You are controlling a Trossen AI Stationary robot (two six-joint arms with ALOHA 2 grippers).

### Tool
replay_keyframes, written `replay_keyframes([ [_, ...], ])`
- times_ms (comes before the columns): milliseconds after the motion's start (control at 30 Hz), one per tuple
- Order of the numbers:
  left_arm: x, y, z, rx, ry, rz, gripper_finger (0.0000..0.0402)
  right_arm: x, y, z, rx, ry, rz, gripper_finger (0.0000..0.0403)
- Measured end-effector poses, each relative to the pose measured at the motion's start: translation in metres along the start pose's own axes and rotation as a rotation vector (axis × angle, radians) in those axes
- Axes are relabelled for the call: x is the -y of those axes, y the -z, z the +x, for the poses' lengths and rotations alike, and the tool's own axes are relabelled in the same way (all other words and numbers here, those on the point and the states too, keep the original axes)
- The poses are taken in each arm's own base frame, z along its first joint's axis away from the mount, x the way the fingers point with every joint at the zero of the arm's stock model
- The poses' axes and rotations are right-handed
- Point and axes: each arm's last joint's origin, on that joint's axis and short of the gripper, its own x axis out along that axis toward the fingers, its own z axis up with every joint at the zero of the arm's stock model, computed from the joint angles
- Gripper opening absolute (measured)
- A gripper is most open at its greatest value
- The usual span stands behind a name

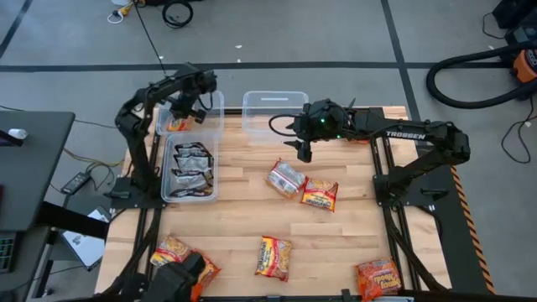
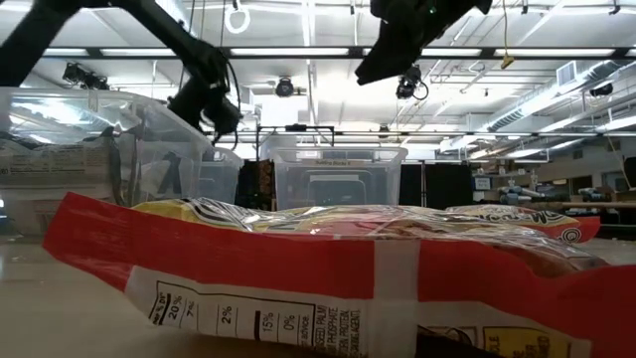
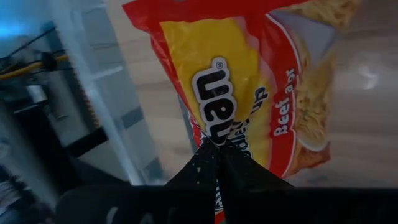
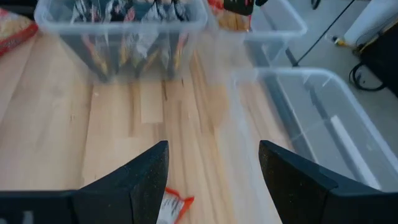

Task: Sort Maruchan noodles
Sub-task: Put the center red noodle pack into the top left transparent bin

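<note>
I should now move my left gripper down and let go of the yellow-and-red packet [image 1: 177,125] there, because the packet is hanging inside the clear bin [image 1: 209,123] beyond the silver-black packets.
My left gripper [image 1: 186,106] is over the far-left clear bin [image 1: 210,107], shut on a yellow-and-red Maruchan packet [image 3: 249,81]. My right gripper [image 4: 214,180] hovers open above bare table in front of the far-middle bin [image 1: 275,102], touching nothing. The near-left bin [image 1: 191,197] holds several silver-black packets [image 1: 193,164] standing on edge in a row. Two packets [image 1: 287,178] [image 1: 320,195] lie flat side by side mid-table. Others lie near the front edge [image 1: 273,256] [image 1: 179,252] [image 1: 377,277]. One packet [image 2: 348,268] fills the low view's foreground. My left gripper pinches the yellow-and-red packet between its two fingers [image 3: 208,165] at one end [image 3: 217,140], near the middle of that end. The fingers come from above, pointing down. The packet hangs below them, between the bin's walls; whether its lower end rests on the bin floor I cannot tell.
The far-middle bin [image 4: 323,118] stands beside my right gripper, nothing showing inside it. An orange-red corner of a packet [image 4: 173,205] shows just below the right fingers. Bare wood lies between the bins and the mid-table packets. The bin walls [image 3: 106,93] stand close around my left gripper.
</note>
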Motion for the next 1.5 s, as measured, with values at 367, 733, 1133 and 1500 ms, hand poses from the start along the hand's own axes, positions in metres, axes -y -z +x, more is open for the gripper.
replay_keyframes([
  [367,0.014,-0.002,0.032,-0.048,-0.181,0.047,0.0008,-0.012,0.008,-0.017,-0.11,0.009,0.049,0.0254],
  [733,0.013,-0.002,0.033,-0.06,-0.17,0.081,0.0092,-0.018,0.01,-0.051,-0.116,0.064,0.091,0.0254],
  [1133,-0.015,0.027,-0.027,0.147,-0.041,0.038,0.0157,-0.019,0.009,-0.061,-0.086,-0.002,0.074,0.0254],
  [1500,-0.023,0.155,-0.143,0.852,0.578,0.181,0.0157,-0.057,0.075,-0.028,-0.363,-0.252,-0.305,0.0254],
])
